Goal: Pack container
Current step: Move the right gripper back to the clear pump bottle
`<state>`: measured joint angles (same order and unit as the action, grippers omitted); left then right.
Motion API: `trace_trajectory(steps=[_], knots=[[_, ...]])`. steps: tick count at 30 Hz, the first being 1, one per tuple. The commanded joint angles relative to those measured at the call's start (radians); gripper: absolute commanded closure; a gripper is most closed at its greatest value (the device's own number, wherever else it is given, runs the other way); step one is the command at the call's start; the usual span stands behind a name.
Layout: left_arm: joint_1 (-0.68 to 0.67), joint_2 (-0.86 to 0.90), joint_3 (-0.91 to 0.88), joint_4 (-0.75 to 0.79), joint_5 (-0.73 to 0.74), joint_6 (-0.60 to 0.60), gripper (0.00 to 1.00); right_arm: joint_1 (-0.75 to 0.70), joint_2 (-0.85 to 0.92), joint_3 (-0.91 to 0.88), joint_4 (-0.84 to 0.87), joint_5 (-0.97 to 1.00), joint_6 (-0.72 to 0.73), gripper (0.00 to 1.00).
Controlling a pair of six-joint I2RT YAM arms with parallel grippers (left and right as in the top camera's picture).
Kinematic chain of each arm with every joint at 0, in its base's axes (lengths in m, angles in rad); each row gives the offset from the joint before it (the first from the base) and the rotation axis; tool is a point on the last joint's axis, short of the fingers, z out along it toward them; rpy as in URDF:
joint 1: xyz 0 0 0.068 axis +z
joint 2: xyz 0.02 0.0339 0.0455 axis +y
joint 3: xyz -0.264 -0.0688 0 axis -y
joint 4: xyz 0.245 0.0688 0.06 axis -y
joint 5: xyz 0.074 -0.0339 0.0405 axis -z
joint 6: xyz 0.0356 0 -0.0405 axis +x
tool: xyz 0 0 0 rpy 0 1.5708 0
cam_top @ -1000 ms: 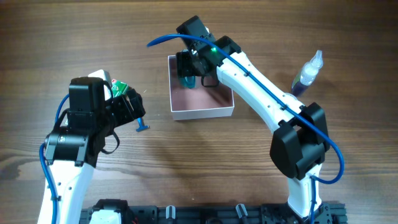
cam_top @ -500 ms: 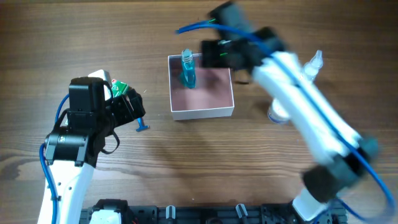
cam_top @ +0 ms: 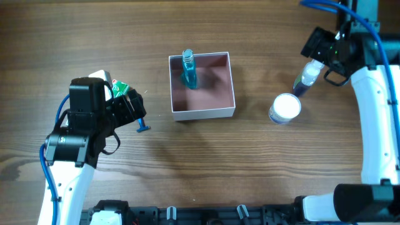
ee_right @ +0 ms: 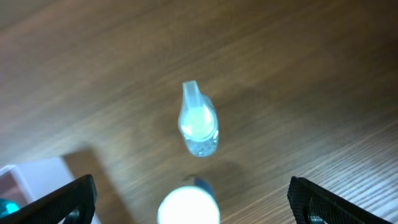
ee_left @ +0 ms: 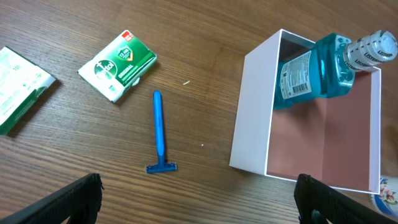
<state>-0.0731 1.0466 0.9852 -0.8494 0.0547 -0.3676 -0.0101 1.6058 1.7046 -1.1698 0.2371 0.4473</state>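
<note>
The clear spray bottle [cam_top: 305,79] is upright and lined up with the open fingers of my right gripper. I should keep going down until the fingers are on both sides of its cap [ee_right: 198,122], then close them.
The container [cam_top: 203,111] is a square white box with a pink inside, at the table's middle; it also shows in the left wrist view [ee_left: 255,118]. A teal mouthwash bottle [cam_top: 188,72] leans in its far left corner [ee_left: 311,68]. My right gripper [cam_top: 325,50] is open and empty at the far right, above a clear spray bottle [cam_top: 307,76] that shows in the right wrist view [ee_right: 198,121]. A round white-lidded jar [cam_top: 284,107] stands beside it [ee_right: 188,208]. My left gripper [cam_top: 134,112] is open and empty left of the container.
A blue razor [cam_top: 143,127] lies left of the container [ee_left: 160,134]. A green and white packet [ee_left: 118,65] and a second one [ee_left: 18,87] lie further left. In the overhead view the left arm covers most of them.
My right gripper let go of the mouthwash bottle in the container and swung away to the far right, over the spray bottle. The left arm has not moved.
</note>
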Motion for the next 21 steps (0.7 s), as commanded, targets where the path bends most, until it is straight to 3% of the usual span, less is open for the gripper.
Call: trace_trajectory(steps=[1, 8, 21], knots=[[-0.006, -0.003, 0.018, 0.0, 0.015, 0.02, 0.0, -0.001, 0.015, -0.134, 0.094, 0.018, -0.08, 0.0], [-0.006, -0.003, 0.018, 0.0, 0.015, 0.02, 0.0, -0.004, 0.016, -0.32, 0.24, -0.009, -0.072, 0.0], [-0.006, -0.003, 0.018, 0.0, 0.016, 0.02, 0.0, -0.044, 0.032, -0.407, 0.421, -0.01, -0.08, 0.0]])
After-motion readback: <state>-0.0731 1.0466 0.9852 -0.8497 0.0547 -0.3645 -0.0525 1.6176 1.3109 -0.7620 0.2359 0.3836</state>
